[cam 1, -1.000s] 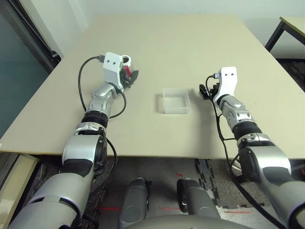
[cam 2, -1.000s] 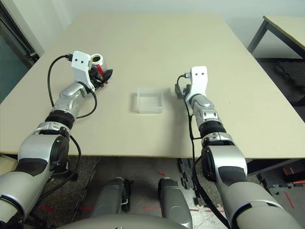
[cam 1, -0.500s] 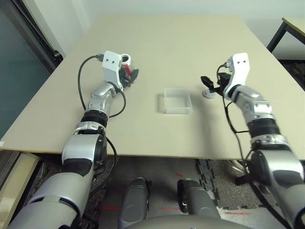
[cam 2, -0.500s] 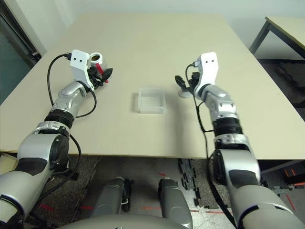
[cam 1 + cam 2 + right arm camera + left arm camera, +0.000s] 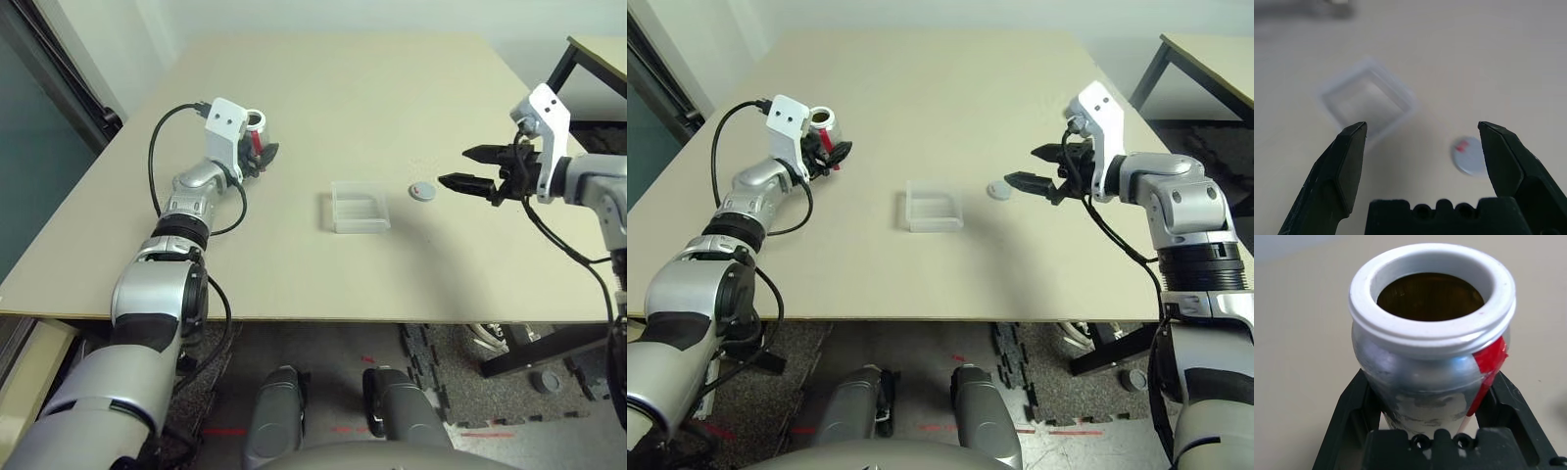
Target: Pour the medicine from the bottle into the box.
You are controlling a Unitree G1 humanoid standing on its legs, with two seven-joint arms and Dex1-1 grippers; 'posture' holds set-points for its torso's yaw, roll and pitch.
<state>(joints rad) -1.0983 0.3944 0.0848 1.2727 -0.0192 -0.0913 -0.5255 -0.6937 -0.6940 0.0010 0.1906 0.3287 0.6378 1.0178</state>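
The box is empty [image 5: 360,210]. My left gripper should bring the open bottle over the box [image 5: 359,194] and tip it before putting the bottle down.
My left gripper [image 5: 263,157] is shut on the bottle [image 5: 1430,357], a silver cylinder with a red stripe. It holds the bottle upright at the table's left, with the white rim open. The inside looks dark, and the medicine is hidden. The bottle's grey cap [image 5: 422,191] lies flat on the table just right of the box [image 5: 360,207], a clear shallow tray at the middle. My right gripper [image 5: 1023,164] hovers above the table to the right of the cap. It is open, with nothing between its fingers [image 5: 1349,166], and points toward the box.
The beige table [image 5: 372,88] stretches bare behind the box and the bottle. A second table [image 5: 600,49] with dark legs stands at the far right. A dark panel [image 5: 39,147] runs along the left side.
My right gripper has pulled back to the right and risen, leaving the cap on the table beside the box. The left gripper still holds the bottle in nearly the same place.
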